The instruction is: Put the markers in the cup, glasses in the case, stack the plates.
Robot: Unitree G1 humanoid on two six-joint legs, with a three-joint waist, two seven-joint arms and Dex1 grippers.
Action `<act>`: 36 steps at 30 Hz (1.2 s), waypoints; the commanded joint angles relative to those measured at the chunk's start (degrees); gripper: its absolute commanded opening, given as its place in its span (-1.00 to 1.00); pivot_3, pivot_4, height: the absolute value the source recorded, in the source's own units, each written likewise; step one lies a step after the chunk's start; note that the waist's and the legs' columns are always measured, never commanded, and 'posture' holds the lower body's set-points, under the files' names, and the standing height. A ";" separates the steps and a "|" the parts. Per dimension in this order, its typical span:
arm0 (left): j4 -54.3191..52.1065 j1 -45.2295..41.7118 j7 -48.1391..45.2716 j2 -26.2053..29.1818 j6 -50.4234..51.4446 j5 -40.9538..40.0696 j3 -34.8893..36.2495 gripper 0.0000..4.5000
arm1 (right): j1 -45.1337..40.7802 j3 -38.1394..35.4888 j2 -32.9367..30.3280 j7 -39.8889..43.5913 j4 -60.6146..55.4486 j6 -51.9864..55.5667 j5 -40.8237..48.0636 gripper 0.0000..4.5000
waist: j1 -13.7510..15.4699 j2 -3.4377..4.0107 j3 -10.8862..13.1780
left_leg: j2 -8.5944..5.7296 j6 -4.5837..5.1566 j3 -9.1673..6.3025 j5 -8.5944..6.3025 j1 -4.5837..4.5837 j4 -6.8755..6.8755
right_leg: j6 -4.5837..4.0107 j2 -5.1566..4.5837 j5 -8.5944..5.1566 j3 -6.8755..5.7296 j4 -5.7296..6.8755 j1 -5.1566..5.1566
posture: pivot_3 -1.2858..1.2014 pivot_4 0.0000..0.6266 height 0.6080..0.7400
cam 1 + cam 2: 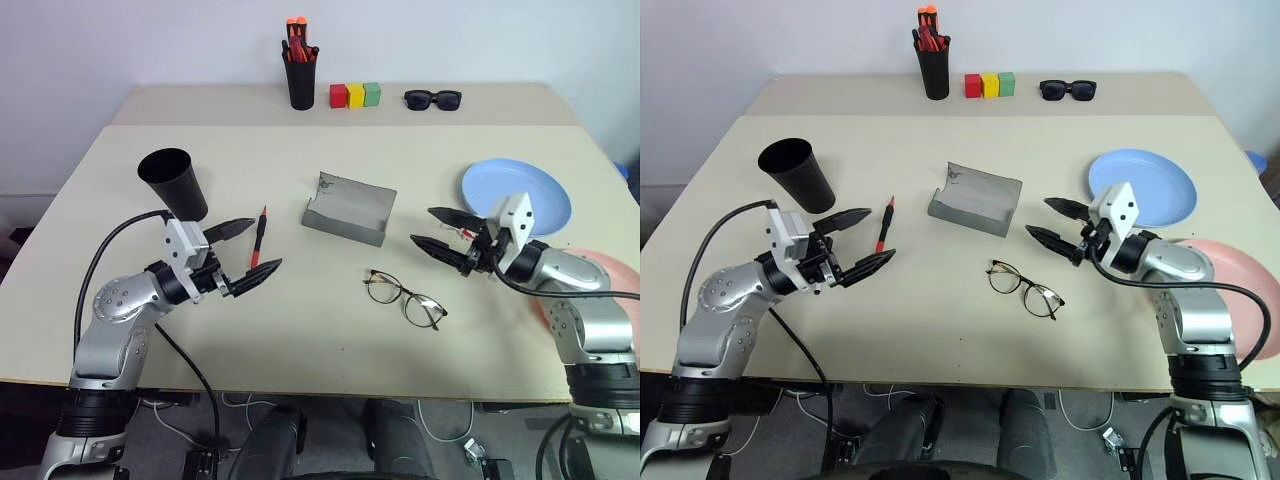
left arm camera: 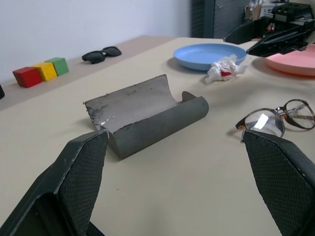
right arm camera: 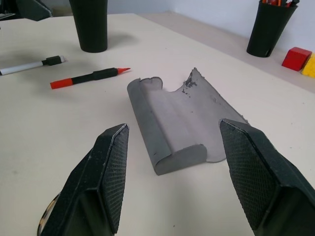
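The white marker (image 3: 22, 68) lies back under the left gripper's wrist, so the robot should pull its left gripper back, point it down and grip the marker's black cap (image 3: 52, 60).
A red and black marker (image 1: 259, 237) lies on the table just right of the black cup (image 1: 172, 182), which stands upright at the left. My left gripper (image 1: 268, 242) hovers open beside the marker, holding nothing. A grey case (image 1: 349, 208) lies open at the table's middle, and the wire-frame glasses (image 1: 405, 297) lie in front of it. At the right sits the blue plate (image 1: 515, 195), with the pink plate (image 1: 1230, 275) nearer and partly behind my right arm. My right gripper (image 1: 421, 225) is open and empty, pointing towards the case. A white marker with a black cap (image 3: 29, 65) lies near the cup.
A black pen holder (image 1: 300, 70) with orange-red markers, coloured blocks (image 1: 355, 95) and black sunglasses (image 1: 433, 99) line the far edge. A crumpled bit of paper (image 2: 224, 69) lies by the blue plate, close to my right gripper.
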 commanded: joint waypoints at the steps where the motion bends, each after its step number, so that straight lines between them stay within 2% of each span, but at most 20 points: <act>1: -0.94 -1.15 -0.41 0.27 -0.35 -0.85 0.70 1.00 | 0.16 -0.76 -0.33 -0.82 -3.85 0.68 1.12 0.31 | -0.05 0.00 0.00 | 0.00 0.00 0.00 0.00 0.00 0.00 | 0.00 0.00 0.00 0.00 0.00 0.00 | 0.03 -0.52 1.00; 9: -1.64 -0.44 -0.34 2.11 2.26 -1.46 2.23 1.00 | 0.12 -1.35 -0.49 -1.56 -4.92 1.07 1.71 0.31 | -0.08 0.00 0.00 | 0.00 0.00 0.01 0.00 0.01 0.01 | 0.00 0.00 0.00 0.00 0.00 0.00 | 0.03 -0.52 1.00; 17: -6.93 7.58 3.41 7.41 9.64 -6.77 13.49 1.00 | -1.78 4.66 3.00 -1.38 -7.64 2.80 1.67 0.31 | -0.40 0.00 0.00 | 0.07 0.01 0.01 -0.01 0.00 -0.04 | 0.00 0.04 0.00 0.03 0.00 -0.06 | 0.03 -0.52 1.00; 23: -17.27 12.98 12.48 9.25 22.07 -12.67 19.92 1.00 | -2.32 7.19 1.56 4.68 -8.21 4.31 3.60 0.31 | 0.04 -0.02 0.01 | 0.04 0.04 -0.03 -0.03 -0.03 -0.02 | 0.01 0.02 -0.01 0.03 -0.04 -0.03 | 0.03 -0.52 1.00; 28: -22.51 20.61 22.53 11.52 33.44 -10.05 24.94 1.00 | -2.23 9.39 4.29 2.99 -10.32 2.99 2.66 0.31 | -0.52 -0.01 0.01 | 0.10 0.06 0.03 -0.06 0.02 -0.08 | 0.01 0.05 -0.02 0.04 -0.02 -0.07 | 0.03 -0.52 1.00; 30: -22.56 19.64 29.96 10.95 39.15 -8.58 25.93 1.00 | -2.15 9.65 4.67 3.06 -9.77 2.15 1.97 0.31 | -0.28 -0.01 0.01 | 0.10 0.06 0.04 -0.06 0.02 -0.07 | 0.01 0.06 -0.02 0.05 -0.02 -0.05 | 0.03 -0.52 1.00; 32: -21.43 15.13 36.71 7.51 44.54 -11.23 25.96 1.00 | -1.73 10.12 5.13 3.16 -9.28 1.34 1.49 0.31 | 0.18 -0.02 0.01 | 0.10 0.05 0.00 -0.06 0.02 -0.03 | 0.03 0.08 -0.02 0.04 -0.01 -0.02 | 0.03 -0.52 1.00; 36: -19.54 6.76 45.04 4.35 55.08 -10.94 23.11 1.00 | -0.69 11.42 5.60 2.86 -10.39 0.95 0.93 0.31 | 0.74 -0.11 -0.03 | 0.06 -0.02 -0.11 -0.02 0.06 0.09 | 0.19 0.11 -0.10 0.00 0.04 0.11 | 0.03 -0.52 1.00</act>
